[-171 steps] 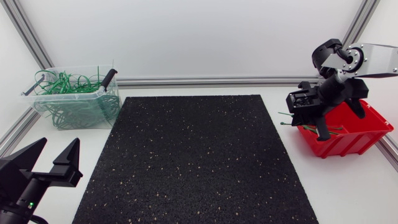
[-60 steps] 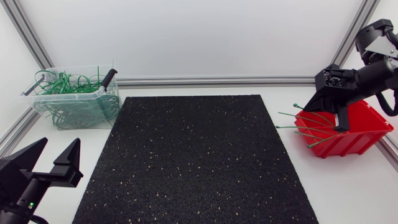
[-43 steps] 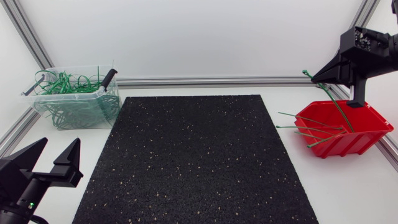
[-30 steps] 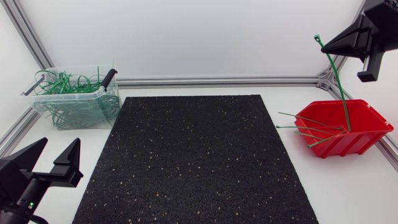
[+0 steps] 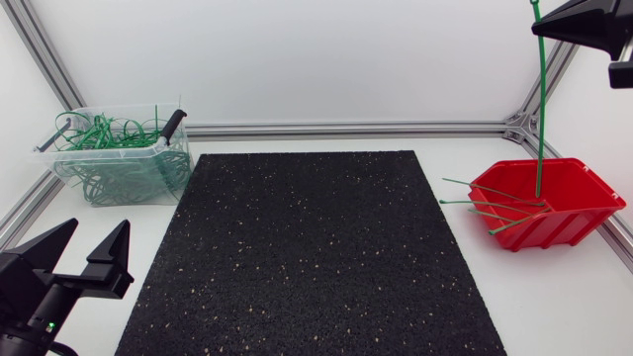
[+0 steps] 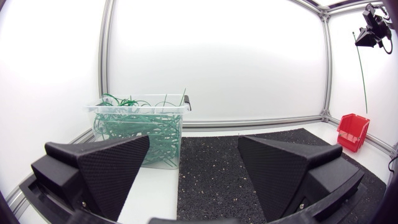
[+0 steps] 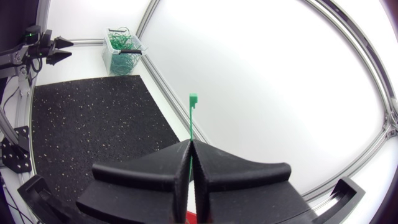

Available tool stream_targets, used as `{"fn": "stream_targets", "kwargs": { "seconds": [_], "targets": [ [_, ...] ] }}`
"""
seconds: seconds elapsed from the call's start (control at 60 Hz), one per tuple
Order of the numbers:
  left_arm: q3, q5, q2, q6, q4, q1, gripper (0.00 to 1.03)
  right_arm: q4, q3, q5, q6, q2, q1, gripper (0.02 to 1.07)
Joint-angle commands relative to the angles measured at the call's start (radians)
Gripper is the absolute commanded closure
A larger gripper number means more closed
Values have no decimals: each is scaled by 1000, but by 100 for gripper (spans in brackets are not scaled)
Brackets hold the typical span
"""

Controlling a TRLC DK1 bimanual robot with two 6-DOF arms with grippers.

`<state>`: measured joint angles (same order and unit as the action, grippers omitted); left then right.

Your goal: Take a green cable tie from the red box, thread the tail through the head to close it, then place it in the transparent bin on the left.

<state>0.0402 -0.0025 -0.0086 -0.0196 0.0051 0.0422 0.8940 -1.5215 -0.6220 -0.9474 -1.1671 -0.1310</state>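
Note:
The green cable tie (image 5: pixel 542 102) will bend into an open loop when I thread its tail, since the ties in the transparent bin (image 5: pixel 105 131) curl smoothly.
My right gripper (image 5: pixel 544 24) is high above the table's far right corner, shut on a green cable tie (image 5: pixel 540 109). The tie hangs straight down, its tail end over the red box (image 5: pixel 564 222). In the right wrist view the tie (image 7: pixel 191 124) sticks out ahead of the closed fingertips (image 7: pixel 191 148), with its head at the free end. Several more green ties (image 5: pixel 485 203) lie in the box and poke over its left rim. The transparent bin (image 5: pixel 119 163), full of green ties, stands at the far left. My left gripper (image 5: pixel 87 265) is open and empty at the near left corner.
A black speckled mat (image 5: pixel 312 247) covers the middle of the table. Aluminium frame rails (image 5: pixel 346 129) run along the back and side edges. The left wrist view looks across the mat (image 6: pixel 249 168) to the bin (image 6: pixel 140 130) and the red box (image 6: pixel 352 132).
My right gripper has risen up and to the right from the red box, drawing one green cable tie out with it. The left arm has kept still.

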Motion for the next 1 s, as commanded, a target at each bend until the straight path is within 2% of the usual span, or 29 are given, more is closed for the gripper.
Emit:
{"fn": "stream_targets", "kwargs": {
  "seconds": [0.0, 0.067, 0.167, 0.5, 0.983],
  "targets": [
    [-37, -2, -1, -14, -31, 8, 4, 37, -5, -7, 65, 4, 48, 101],
    [-37, -2, -1, -14, -31, 10, 4, 40, 7, -2, 121, 3, 73, 101],
    [-36, -2, -1, -16, -33, 10, 4, 109, 7, -2, 157, -32, 131, 101],
    [-37, -2, 2, -16, -33, 15, 4, 149, 86, -19, 286, -105, 258, 101],
    [-36, -2, 9, -16, -33, 15, 4, 273, 138, -209, 302, -181, 364, 102]
  ]
}}
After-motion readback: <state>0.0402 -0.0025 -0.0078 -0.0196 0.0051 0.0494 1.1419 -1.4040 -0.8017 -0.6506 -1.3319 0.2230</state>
